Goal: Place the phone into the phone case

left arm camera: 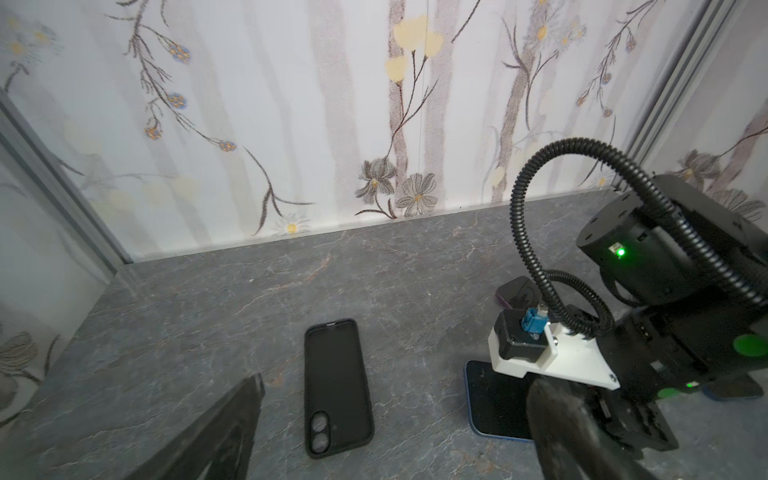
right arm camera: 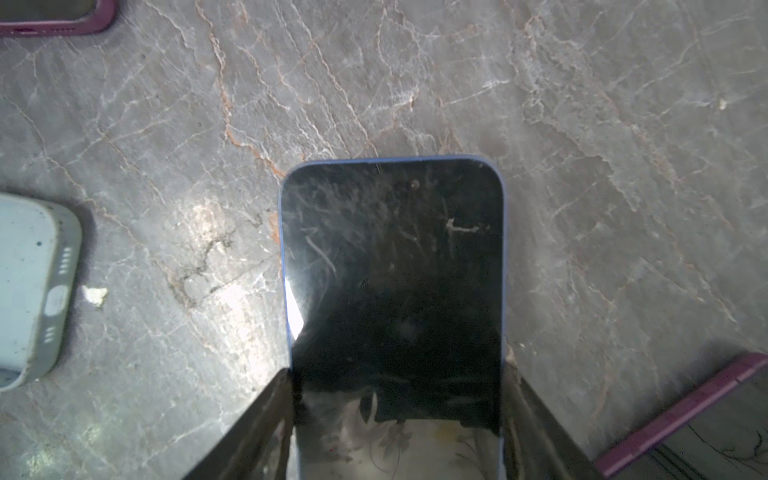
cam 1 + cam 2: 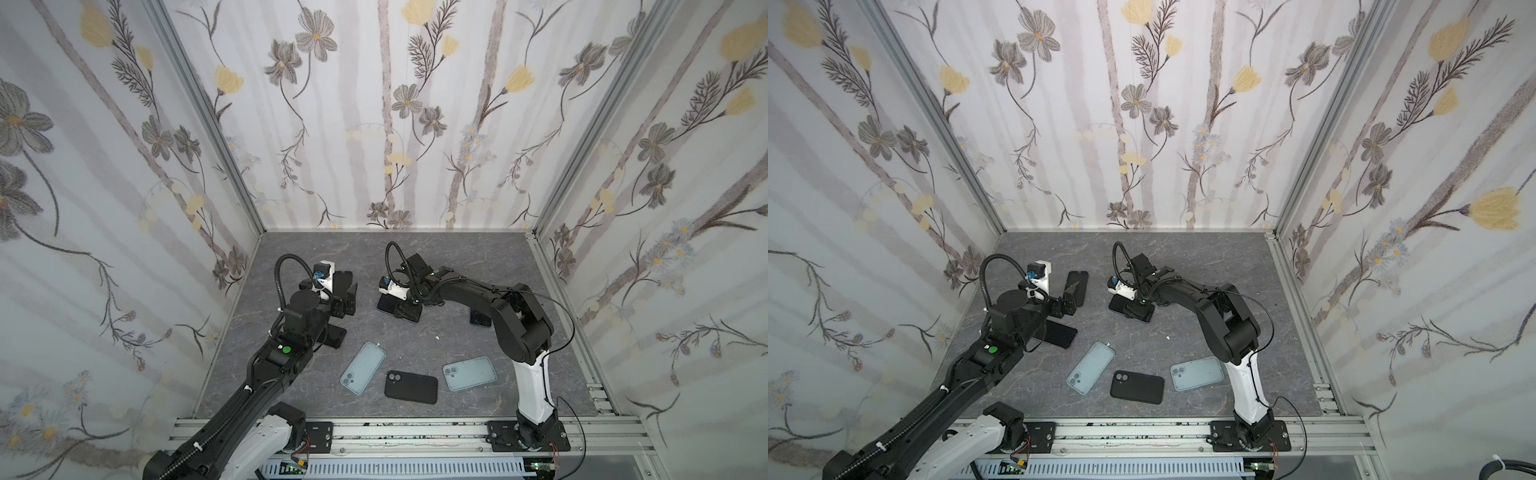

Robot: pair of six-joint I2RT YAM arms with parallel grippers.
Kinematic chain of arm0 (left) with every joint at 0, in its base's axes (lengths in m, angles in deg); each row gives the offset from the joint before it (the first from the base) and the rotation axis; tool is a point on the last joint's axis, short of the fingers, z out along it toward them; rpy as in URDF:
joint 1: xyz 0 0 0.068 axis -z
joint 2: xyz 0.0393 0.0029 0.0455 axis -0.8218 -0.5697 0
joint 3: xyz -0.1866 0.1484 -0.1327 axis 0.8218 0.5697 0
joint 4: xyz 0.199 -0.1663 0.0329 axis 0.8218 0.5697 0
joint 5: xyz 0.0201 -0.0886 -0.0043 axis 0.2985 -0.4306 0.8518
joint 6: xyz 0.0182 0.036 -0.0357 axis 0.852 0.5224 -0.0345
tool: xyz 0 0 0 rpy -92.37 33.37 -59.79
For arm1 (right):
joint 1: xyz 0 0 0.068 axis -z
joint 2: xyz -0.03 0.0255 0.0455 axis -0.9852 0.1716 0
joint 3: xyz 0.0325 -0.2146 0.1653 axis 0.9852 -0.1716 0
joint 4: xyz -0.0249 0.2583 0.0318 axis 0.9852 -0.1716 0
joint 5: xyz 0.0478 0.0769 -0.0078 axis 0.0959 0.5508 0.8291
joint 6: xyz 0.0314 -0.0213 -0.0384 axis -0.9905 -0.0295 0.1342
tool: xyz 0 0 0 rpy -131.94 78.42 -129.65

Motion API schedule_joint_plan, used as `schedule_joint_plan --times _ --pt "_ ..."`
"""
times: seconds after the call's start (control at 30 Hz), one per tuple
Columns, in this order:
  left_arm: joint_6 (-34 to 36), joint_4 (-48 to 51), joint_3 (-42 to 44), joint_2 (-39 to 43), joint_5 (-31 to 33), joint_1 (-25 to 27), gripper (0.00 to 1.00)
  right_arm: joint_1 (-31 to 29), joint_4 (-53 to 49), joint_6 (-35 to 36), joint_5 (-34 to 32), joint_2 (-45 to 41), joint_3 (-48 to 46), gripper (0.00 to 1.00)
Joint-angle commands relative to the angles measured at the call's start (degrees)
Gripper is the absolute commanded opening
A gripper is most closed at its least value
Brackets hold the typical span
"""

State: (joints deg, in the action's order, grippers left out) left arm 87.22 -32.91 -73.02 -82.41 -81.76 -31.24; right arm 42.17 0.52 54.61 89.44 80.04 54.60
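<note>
My left gripper needs to pinch the phone by its loose end [image 2: 392,169] after I lift it, because my right gripper is holding the phone's long edges [image 2: 503,296], where the case must fit.
The phone [image 2: 392,266], with a dark screen and a blue edge, lies screen up in the middle of the table [image 3: 457,257]. My right gripper [image 2: 395,415] is shut on it, a finger against each long edge. Both top views show that gripper [image 3: 405,309] low over the phone [image 3: 1117,305]. A black phone case [image 1: 336,386] lies hollow side up at the back left [image 3: 1077,286]. My left gripper [image 1: 395,436] is open and points nearly level, with the case ahead of the fingers and well below them. In both top views the left gripper [image 3: 349,299] partly hides the case.
Near the front lie two light blue cases [image 3: 363,368] [image 3: 469,373] and a black case [image 3: 411,386], hollow side up. A dark phone [image 3: 1059,334] lies under the left arm. Another phone [image 3: 480,319] sits behind the right arm. The walls stand close on three sides.
</note>
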Motion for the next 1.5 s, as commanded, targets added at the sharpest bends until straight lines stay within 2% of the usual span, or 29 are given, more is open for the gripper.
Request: schedule_joint_plan --times 0.0,0.17,0.3,0.37,0.5,0.57,0.67,0.9,1.47 --pt "-8.73 4.31 -6.33 -5.36 -2.88 -0.24 1.00 0.65 1.77 0.65 2.49 -2.16 -1.18 0.42" --pt "-14.18 14.04 -17.95 -15.89 -8.20 -0.72 0.96 1.85 4.11 0.31 5.28 -5.76 -4.45 0.42" --pt "-17.47 14.24 -22.24 -21.52 -15.80 -1.24 0.91 2.14 6.64 -0.63 6.21 -9.15 -7.25 0.41" --pt "-19.18 13.02 -23.38 -23.72 -20.73 -2.05 0.85 2.21 8.69 -1.34 6.33 -11.25 -9.12 0.41" --pt "-23.32 9.21 -22.55 -26.11 -31.62 -5.67 0.72 2.26 12.86 -3.87 8.07 -14.73 -12.09 0.41" --pt "-26.79 3.91 -19.48 -25.59 -37.45 -7.65 0.66 2.10 15.41 -5.45 9.77 -16.59 -13.95 0.41" --pt "-30.74 -1.47 -16.32 -24.44 -42.31 -8.84 0.61 1.68 19.57 -7.48 11.23 -19.00 -16.53 0.41" --pt "-30.41 0.00 -16.20 -24.68 -45.49 -8.78 0.54 -1.01 23.36 -8.79 8.93 -21.02 -17.07 0.41" --pt "-27.77 5.28 -17.46 -27.45 -45.50 -7.76 0.52 -2.56 24.90 -9.12 5.66 -22.81 -16.01 0.40"
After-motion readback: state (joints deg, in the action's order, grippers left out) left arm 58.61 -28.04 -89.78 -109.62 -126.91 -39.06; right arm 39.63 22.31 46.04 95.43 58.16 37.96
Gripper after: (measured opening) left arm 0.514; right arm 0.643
